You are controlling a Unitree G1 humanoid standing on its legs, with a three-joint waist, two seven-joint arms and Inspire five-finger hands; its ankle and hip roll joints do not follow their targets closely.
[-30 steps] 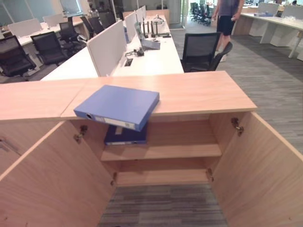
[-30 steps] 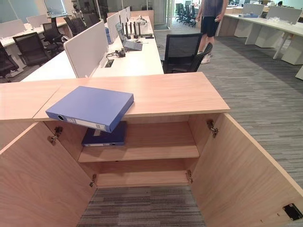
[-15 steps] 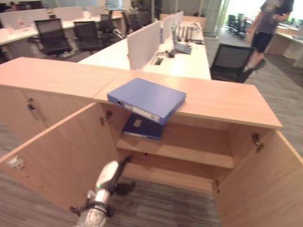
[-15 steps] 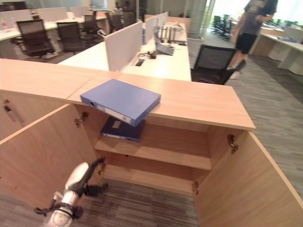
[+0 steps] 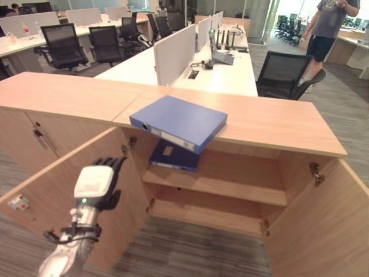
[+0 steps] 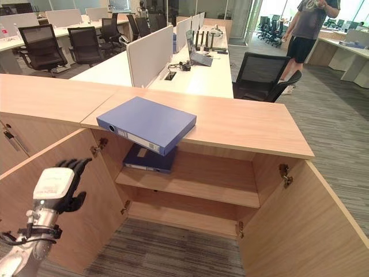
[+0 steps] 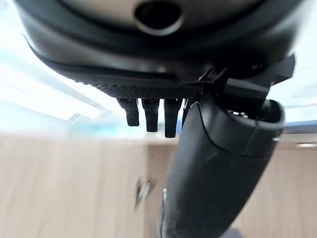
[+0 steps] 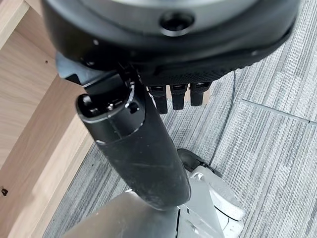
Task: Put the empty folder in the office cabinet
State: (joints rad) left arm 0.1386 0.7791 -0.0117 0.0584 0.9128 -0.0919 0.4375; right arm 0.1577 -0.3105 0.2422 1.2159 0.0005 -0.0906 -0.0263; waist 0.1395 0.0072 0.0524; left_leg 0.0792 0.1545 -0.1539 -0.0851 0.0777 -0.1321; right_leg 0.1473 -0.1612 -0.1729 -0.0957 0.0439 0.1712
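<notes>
My gripper should expect a hidden white label underneath, because the blue folder's top side (image 5: 180, 119) is plain while the darker blue folder shows a label.
A blue folder (image 5: 179, 122) lies flat on the top of the wooden cabinet (image 5: 277, 121), its near corner sticking out over the front edge. A second, darker blue folder (image 5: 174, 157) lies on the upper shelf (image 5: 230, 187) just below it. Both cabinet doors stand open. My left hand (image 5: 97, 183) is raised in front of the open left door (image 5: 52, 196), open and holding nothing, well below and to the left of the top folder. My right hand (image 8: 173, 29) hangs over the grey carpet beside the right door, open and holding nothing.
The right door (image 5: 328, 231) swings out toward me. Behind the cabinet stand white desks with dividers (image 5: 173, 55) and black chairs (image 5: 285, 75). A person (image 5: 328, 23) walks at the back right. Grey carpet (image 5: 190, 248) lies in front of the shelves.
My left arm has risen from near the floor to chest height in front of the left door. The folders have not moved.
</notes>
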